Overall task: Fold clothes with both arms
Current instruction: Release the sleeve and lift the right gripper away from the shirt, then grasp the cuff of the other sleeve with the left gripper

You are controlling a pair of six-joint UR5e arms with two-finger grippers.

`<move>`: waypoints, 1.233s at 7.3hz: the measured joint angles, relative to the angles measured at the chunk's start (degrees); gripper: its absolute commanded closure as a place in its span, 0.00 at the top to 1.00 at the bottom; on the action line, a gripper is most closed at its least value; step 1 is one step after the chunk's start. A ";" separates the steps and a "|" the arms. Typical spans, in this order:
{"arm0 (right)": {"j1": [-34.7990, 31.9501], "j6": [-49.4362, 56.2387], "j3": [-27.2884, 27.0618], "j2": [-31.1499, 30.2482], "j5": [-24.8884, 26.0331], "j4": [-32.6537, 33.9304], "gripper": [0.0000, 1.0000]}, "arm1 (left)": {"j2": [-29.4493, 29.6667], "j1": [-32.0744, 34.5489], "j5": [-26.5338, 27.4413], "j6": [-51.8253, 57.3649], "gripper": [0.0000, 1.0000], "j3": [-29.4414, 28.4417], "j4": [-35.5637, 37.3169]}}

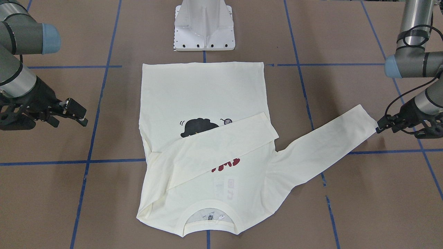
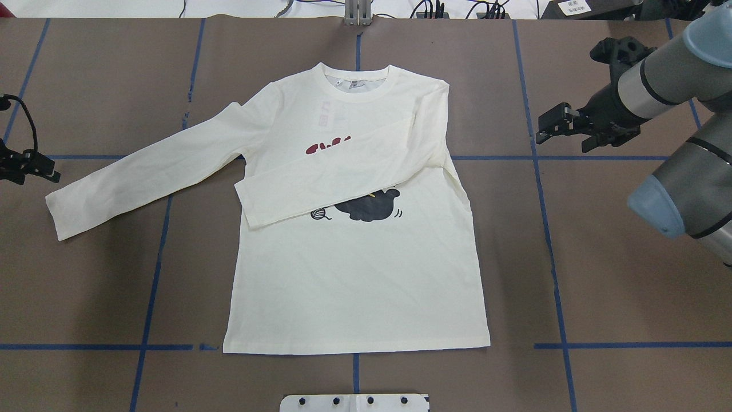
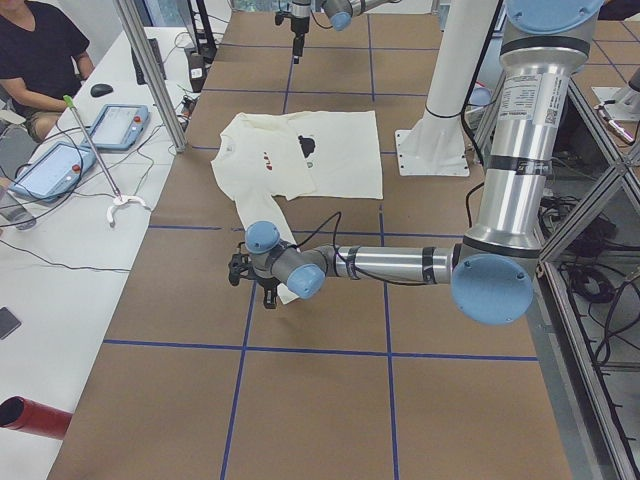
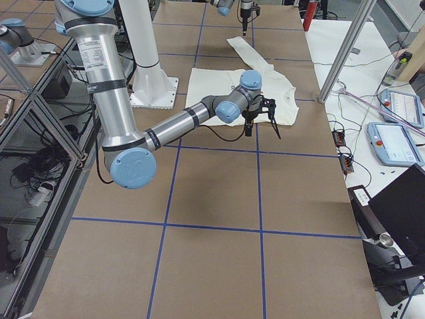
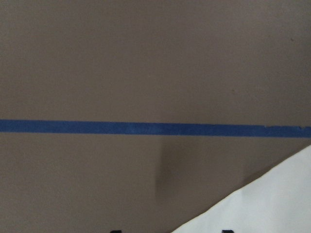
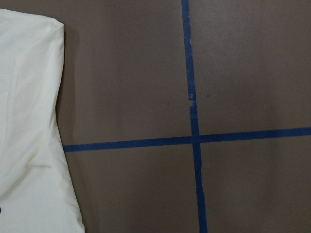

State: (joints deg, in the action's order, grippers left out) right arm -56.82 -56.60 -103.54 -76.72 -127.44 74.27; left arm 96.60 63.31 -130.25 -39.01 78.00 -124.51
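Observation:
The outstretched sleeve (image 1: 320, 146) should also go past the shirt's opposite edge when I fold it across, because the folded sleeve's cuff (image 1: 272, 128) sticks out past the shirt's edge.
The cream-white shirt (image 2: 354, 274) lies flat, print side up, collar away from the robot. One sleeve (image 2: 337, 171) is folded across the chest and covers part of the black cat and red lettering. The other sleeve (image 2: 148, 171) stretches out towards the robot's left. My left gripper (image 1: 379, 126) is open, just past that sleeve's cuff (image 1: 367, 119); the left wrist view shows a corner of the cuff (image 5: 272, 204). My right gripper (image 2: 549, 129) is open and empty, off the shirt's other side; its wrist view shows the shirt's edge (image 6: 29, 121).
The table is brown paper (image 2: 600, 274) with a grid of blue tape lines (image 2: 549, 229). The white pedestal base (image 1: 204, 27) stands just behind the shirt's hem. An operators' bench with tablets (image 3: 60, 165) runs along the far side.

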 measured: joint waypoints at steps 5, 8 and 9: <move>0.10 -0.10 -0.16 -0.28 0.16 0.00 0.99 | -0.58 -2.54 0.25 0.23 0.01 0.09 -0.04; 0.13 -0.36 -0.13 -0.19 0.01 0.00 0.99 | -0.70 -2.57 0.06 0.25 0.00 0.45 0.16; 0.13 -0.36 -0.13 -0.20 -0.05 0.00 0.99 | -0.71 -2.57 -0.21 0.25 0.00 1.38 0.33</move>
State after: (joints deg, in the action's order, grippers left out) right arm -56.69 -56.96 -103.67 -76.92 -127.49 74.27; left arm 95.89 60.74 -130.46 -38.76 79.38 -124.18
